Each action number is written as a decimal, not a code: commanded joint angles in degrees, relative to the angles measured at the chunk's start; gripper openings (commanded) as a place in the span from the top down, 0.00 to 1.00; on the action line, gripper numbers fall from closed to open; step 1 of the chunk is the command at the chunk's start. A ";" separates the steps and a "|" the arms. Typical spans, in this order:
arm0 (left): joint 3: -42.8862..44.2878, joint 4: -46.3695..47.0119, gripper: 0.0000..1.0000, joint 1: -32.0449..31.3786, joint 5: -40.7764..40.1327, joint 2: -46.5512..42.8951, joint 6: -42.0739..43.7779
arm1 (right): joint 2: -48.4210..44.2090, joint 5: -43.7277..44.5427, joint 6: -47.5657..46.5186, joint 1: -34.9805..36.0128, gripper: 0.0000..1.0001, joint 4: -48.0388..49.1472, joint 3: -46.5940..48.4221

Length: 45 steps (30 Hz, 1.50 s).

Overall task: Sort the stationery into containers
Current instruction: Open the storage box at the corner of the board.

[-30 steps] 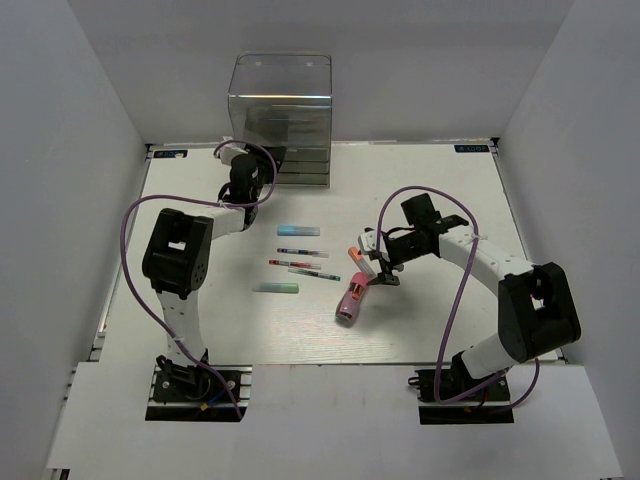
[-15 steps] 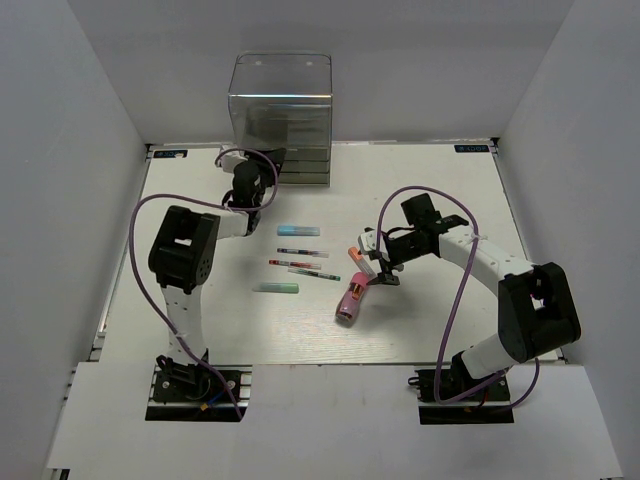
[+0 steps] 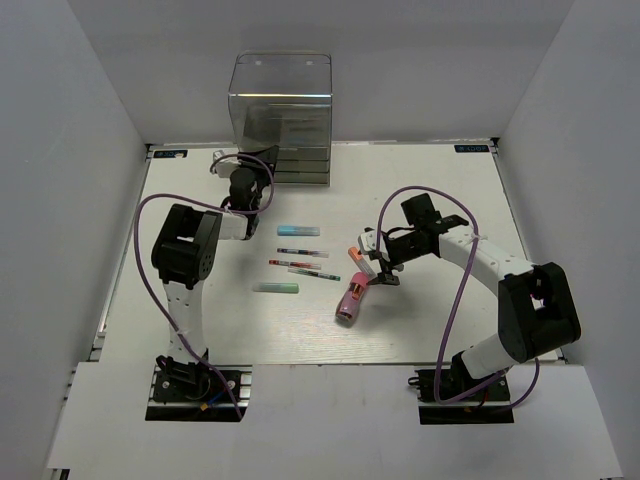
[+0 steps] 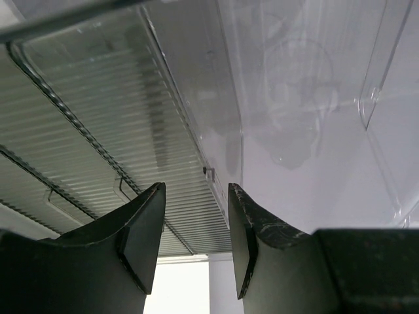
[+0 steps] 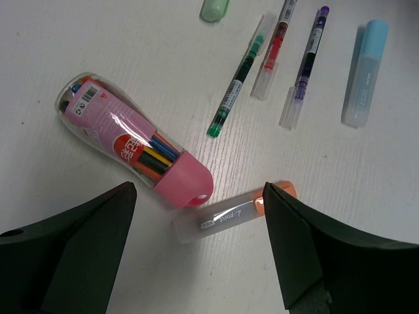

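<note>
My left gripper's fingers have the tab on the box's clear lid (image 4: 209,174) off-centre ahead of them, so I should line up, pinch the tab (image 4: 211,178) and lift the lid.
The tall clear drawer box (image 3: 282,115) stands at the far edge. My left gripper (image 3: 255,165) is open and empty right at its lower left front; in the left wrist view (image 4: 196,196) the ribbed clear shelves (image 4: 98,118) fill only the left part of the frame. My right gripper (image 3: 374,264) is open wide over the short orange marker (image 5: 236,212), not touching it. The pink tube (image 5: 131,140) lies beside it, also seen from above (image 3: 350,298). Three thin pens (image 3: 300,262), a pale blue bar (image 3: 299,230) and a pale green bar (image 3: 276,287) lie mid-table.
White walls enclose the table on three sides. Purple cables loop over both arms. In the right wrist view the green pen (image 5: 236,85), red pen (image 5: 272,46), purple pen (image 5: 306,59) and blue bar (image 5: 364,72) lie just beyond the marker.
My left arm has shifted a little right and closer to the drawer box. The right arm and the stationery have not moved.
</note>
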 commanded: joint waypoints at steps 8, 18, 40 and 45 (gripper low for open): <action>2.25 -1.49 0.55 0.23 -1.96 0.70 -2.91 | 0.11 -1.18 -0.01 0.11 0.16 0.64 -0.08; 4.01 -0.95 0.74 0.23 -1.96 1.84 -3.97 | -0.24 -1.00 -0.10 -0.07 0.16 0.46 -0.25; -3.19 7.56 1.00 -0.91 1.29 -2.20 -5.02 | 1.79 3.22 3.86 0.28 0.10 1.17 0.89; -3.20 8.10 1.00 -0.91 1.82 -3.43 -5.02 | 0.73 2.08 1.75 0.37 0.10 1.34 0.01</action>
